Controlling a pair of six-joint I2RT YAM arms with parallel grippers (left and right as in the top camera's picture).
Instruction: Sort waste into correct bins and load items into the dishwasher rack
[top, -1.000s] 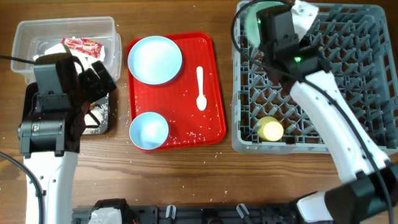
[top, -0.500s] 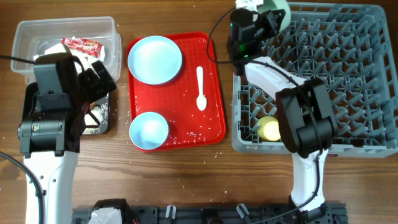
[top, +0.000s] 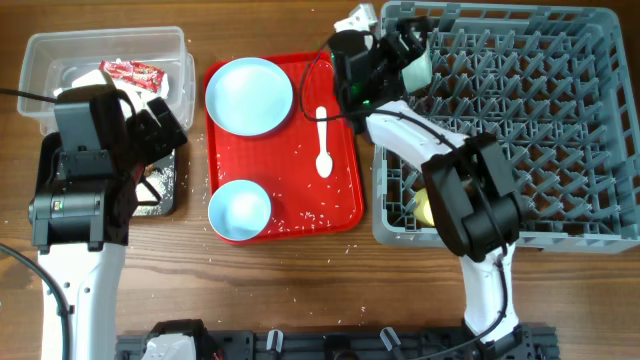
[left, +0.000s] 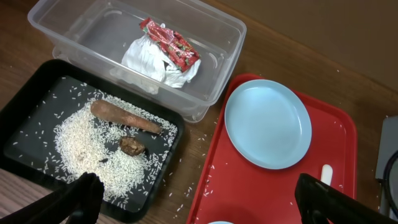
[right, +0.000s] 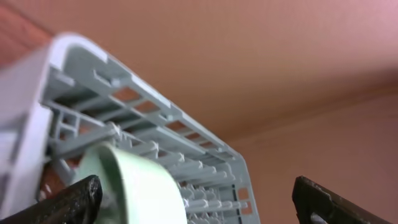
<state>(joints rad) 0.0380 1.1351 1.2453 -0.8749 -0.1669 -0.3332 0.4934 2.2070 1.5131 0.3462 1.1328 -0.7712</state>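
I should go on to the second bowl with my right gripper and close on its rack-side rim (top: 267, 198), because the pale bowl (top: 418, 73) is standing on edge in the rack.
My right gripper (top: 400, 45) (right: 199, 202) is open at the far-left corner of the grey dishwasher rack (top: 560, 120). A pale bowl (top: 420, 68) (right: 146, 186) stands on edge there, beside the left finger. A yellow cup (top: 430, 208) sits in the rack, partly behind the arm. On the red tray (top: 345, 80) lie a blue plate (top: 249, 95), a second bowl (top: 240, 210) and a white spoon (top: 323, 140). My left gripper (left: 208, 199) hangs open and empty between the black tray (left: 37, 93) and the red tray.
The black tray holds rice (left: 87, 143), a brown stick (left: 124, 117) and a small lump (left: 132, 145). A clear tub (left: 217, 37) behind it holds a red wrapper (left: 169, 43) and a white napkin (left: 155, 62). Loose rice grains dot the red tray and the wood.
The right arm swung left to the rack's far-left corner with the pale bowl, and its jaws now stand wide apart. The left arm has not moved.
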